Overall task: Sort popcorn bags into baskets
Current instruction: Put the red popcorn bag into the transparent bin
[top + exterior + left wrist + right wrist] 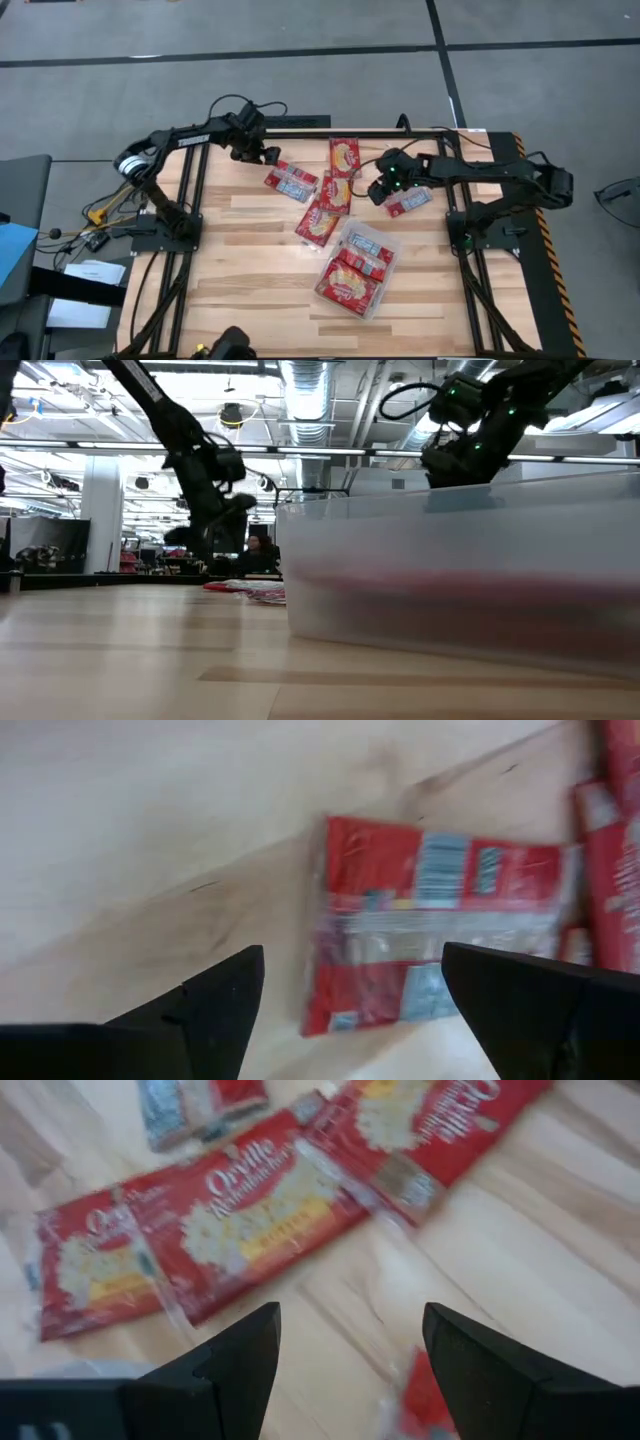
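The labelled packet's free corner (318, 1020) points between my open left gripper's fingers. I should keep moving down until they sit either side of the red edge (345, 998), then close.
Several red popcorn packets lie flat on the wooden table: one back-side up with white-blue labels (292, 182) (440, 920), one at the far side (345, 155), two overlapping in the middle (335, 192) (318, 222) (200, 1230), and one on the right (408, 202). The clear tray (384, 240) holds two or three more packets (350, 283). My left gripper (262, 152) (350, 990) is open, just left of and above the labelled packet. My right gripper (383, 185) (350, 1360) is open above bare wood between the middle packets and the right one.
The tray (460, 570) stands toward the near right of the packets and fills much of the low view. A black frame rail (300, 133) runs along the table's far edge. Bare wood lies on the near left (240, 270).
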Tool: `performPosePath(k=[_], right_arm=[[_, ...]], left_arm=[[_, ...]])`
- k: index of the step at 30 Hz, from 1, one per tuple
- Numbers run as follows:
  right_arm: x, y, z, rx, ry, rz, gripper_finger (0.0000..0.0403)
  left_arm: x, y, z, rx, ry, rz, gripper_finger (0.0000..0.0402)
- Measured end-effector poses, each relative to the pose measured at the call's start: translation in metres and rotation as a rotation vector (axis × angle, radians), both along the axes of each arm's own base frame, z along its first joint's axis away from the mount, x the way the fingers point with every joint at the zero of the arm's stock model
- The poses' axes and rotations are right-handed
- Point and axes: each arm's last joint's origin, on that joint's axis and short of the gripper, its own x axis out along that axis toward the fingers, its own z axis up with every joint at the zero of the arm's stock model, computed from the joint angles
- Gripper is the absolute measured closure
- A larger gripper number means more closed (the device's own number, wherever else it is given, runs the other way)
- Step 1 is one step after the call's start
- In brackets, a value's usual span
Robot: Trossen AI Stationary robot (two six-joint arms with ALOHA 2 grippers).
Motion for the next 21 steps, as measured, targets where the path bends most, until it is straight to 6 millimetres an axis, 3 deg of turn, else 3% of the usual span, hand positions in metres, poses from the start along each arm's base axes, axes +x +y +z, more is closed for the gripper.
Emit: performPosePath(k=[5, 9, 14, 21], right_arm=[[0.010, -0.004, -0.012, 0.014, -0.001, 0.004, 0.0132], [0.017, -0.004, -0.021, 0.034, 0.012, -0.001, 0.0132], [0.029, -0.002, -0.032, 0.034, -0.008, 0.014, 0.0132], [0.045, 0.002, -0.052, 0.095, -0.026, 0.033, 0.0132]], left_arm=[[0.003, 0.007, -0.033, -0.084, 0.023, -0.069, 0.0107], [0.007, 0.010, -0.046, -0.140, -0.013, -0.107, 0.0107], [0.011, 0.012, -0.051, -0.160, -0.100, -0.156, 0.0111], [0.017, 0.013, -0.056, -0.169, -0.157, -0.180, 0.0146]])
